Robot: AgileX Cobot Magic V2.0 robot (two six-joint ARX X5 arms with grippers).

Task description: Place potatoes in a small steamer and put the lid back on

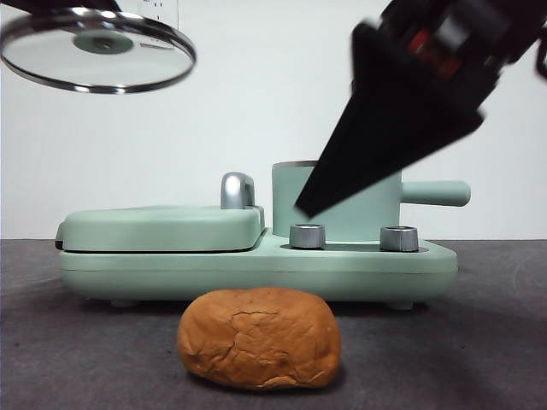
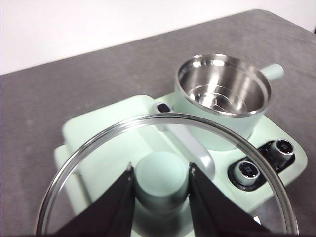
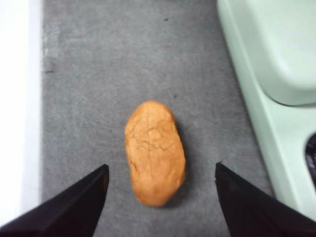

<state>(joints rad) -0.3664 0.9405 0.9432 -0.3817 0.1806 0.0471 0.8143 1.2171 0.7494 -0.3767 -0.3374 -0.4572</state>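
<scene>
The potato (image 1: 259, 339) is low and compact and the steamer's side (image 1: 293, 195) stands tall, so the potato will settle fully below the steamer's rim when the robot lowers it in.
The potato (image 1: 259, 337) (image 3: 155, 152), an orange-brown cracked lump, lies on the grey mat in front of the appliance. My right gripper (image 3: 160, 167) hangs above it, open, its jaws spread wide on either side of it without touching. In the front view that right gripper (image 1: 312, 201) comes down from the upper right as a blurred dark wedge, covering part of the small steamer (image 1: 367, 213). The steamer (image 2: 223, 91) stands open, its steel inside bare. My left gripper (image 2: 162, 197) is shut on the mint knob of the glass lid (image 2: 148, 148), held high at the left (image 1: 98, 47).
The mint-green appliance base (image 1: 256, 265) carries a flat griddle cover (image 1: 162, 226) with a chrome handle (image 1: 237, 190), and two steel knobs (image 1: 308, 236) (image 1: 398, 238). The steamer's side handle (image 1: 436, 193) sticks out to the right. A white wall stands behind.
</scene>
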